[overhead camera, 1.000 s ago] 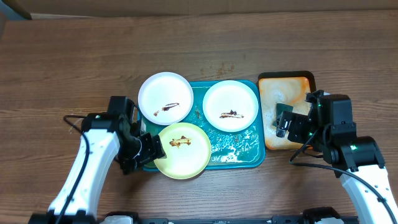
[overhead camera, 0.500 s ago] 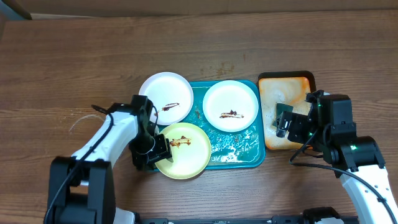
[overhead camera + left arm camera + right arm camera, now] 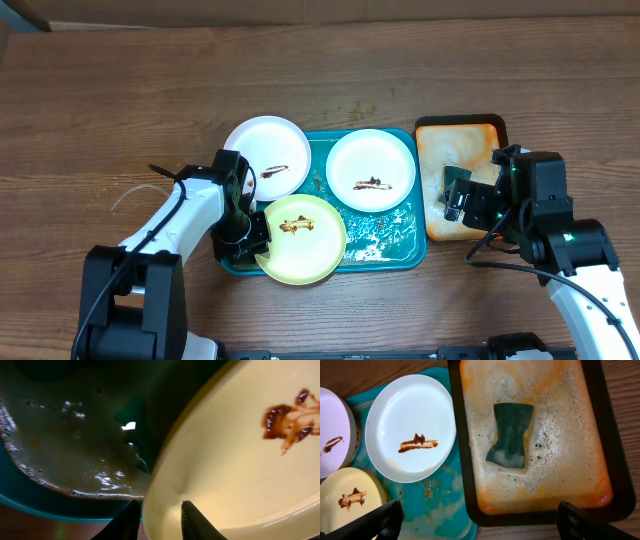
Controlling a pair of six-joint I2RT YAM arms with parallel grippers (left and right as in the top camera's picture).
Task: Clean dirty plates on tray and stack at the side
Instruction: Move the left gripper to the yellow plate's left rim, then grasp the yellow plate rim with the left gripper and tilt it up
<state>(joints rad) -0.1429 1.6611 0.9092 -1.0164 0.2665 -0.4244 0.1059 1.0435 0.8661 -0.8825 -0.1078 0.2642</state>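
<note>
The left gripper's fingers are slightly apart across the yellow-green plate's slanted side (image 3: 164, 506), so the robot should settle the plate in the teal tray and grip its rim (image 3: 157, 471) squarely.
The pale yellow-green plate (image 3: 305, 240) with a brown smear sits tilted at the front left of the teal tray (image 3: 385, 245). My left gripper's fingers are a small gap apart across its left rim. In the left wrist view one finger lies outside the plate (image 3: 240, 460) and one inside, at the gripper (image 3: 159, 502). Two white smeared plates (image 3: 266, 155) (image 3: 370, 170) lie at the tray's back. My right gripper (image 3: 460, 195) hangs wide open above the orange-brown tray (image 3: 460, 135), holding nothing.
A dark green sponge (image 3: 510, 435) lies in foam in the orange-brown tray (image 3: 560, 475). Foamy water covers the orange-brown tray's floor (image 3: 435, 505). A thin pale curved mark shows on the wood left of my left arm.
My left gripper has moved in to the yellow-green plate's left edge, but isn't shut on its rim. The plate has shifted slightly right. The right arm is still.
</note>
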